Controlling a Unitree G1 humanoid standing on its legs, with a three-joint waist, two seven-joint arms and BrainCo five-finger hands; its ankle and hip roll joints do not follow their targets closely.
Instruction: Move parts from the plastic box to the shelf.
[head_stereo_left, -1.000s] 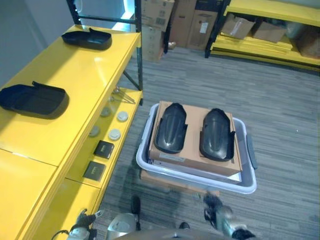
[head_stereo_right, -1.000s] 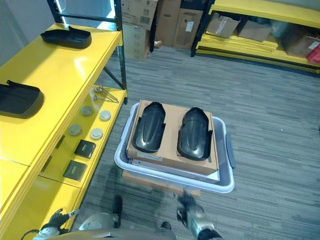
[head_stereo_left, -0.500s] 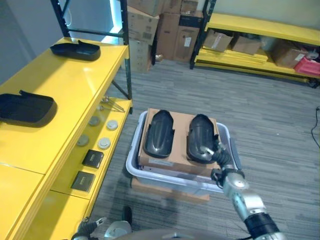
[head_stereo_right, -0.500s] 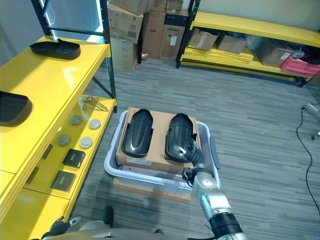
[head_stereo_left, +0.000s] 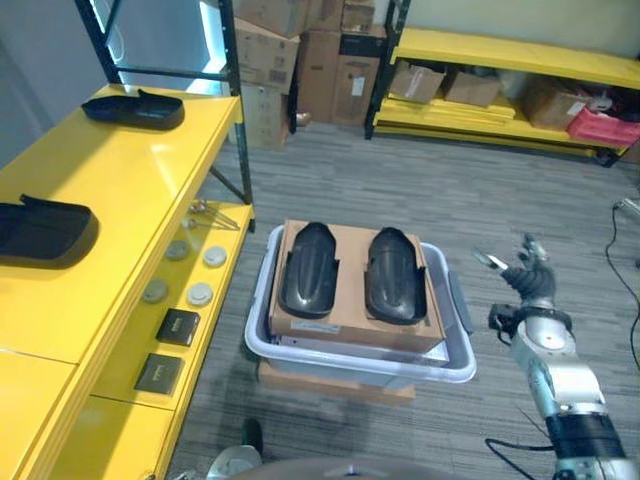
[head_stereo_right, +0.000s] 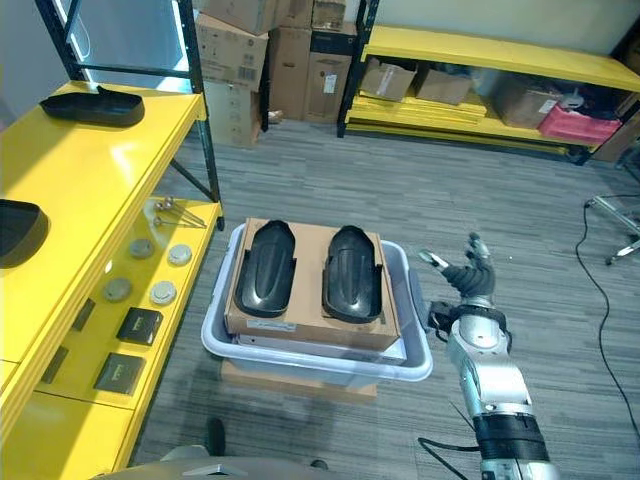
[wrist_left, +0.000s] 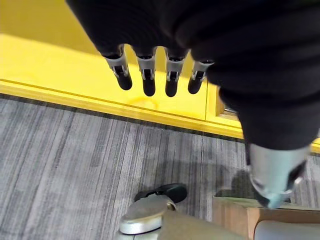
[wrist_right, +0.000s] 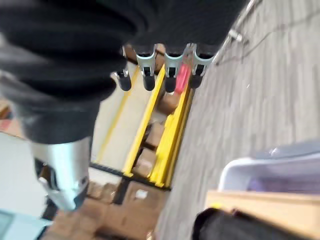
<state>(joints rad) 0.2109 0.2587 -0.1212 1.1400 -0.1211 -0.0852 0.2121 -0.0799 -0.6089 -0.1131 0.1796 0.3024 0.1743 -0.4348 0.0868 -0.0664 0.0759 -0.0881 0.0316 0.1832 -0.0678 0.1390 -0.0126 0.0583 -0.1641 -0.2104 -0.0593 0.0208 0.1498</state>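
Observation:
A sliver of yellow (wrist_right: 216, 205) shows by the black part's tip (head_stereo_left: 389, 236), so the robot should expect a yellow strip to be hidden underneath when it lifts the black part.
A grey plastic box (head_stereo_left: 360, 364) stands topped by a cardboard box (head_stereo_left: 348, 318). Two black moulded parts lie on it side by side, one on the left (head_stereo_left: 308, 270) and one on the right (head_stereo_left: 395, 275). My right hand (head_stereo_left: 527, 278) hovers to the right of the box, fingers spread, open and holding nothing. Two more black parts (head_stereo_left: 135, 108) (head_stereo_left: 45, 228) rest on top of the yellow shelf (head_stereo_left: 140, 190) at the left. In its wrist view my left hand (wrist_left: 150, 75) hangs low by the shelf's yellow base, fingers straight.
The shelf's lower level (head_stereo_left: 215, 290) holds round discs (head_stereo_left: 200, 293), flat black squares (head_stereo_left: 180, 326) and small metal pieces. Another cardboard box (head_stereo_left: 330, 380) sits under the plastic box. Stacked cartons (head_stereo_left: 300, 50) and a yellow rack (head_stereo_left: 500, 70) line the back wall.
My right hand rose from low in front to the right-hand part in the box, then swung away to the right with nothing in it. The camera view has shifted too.

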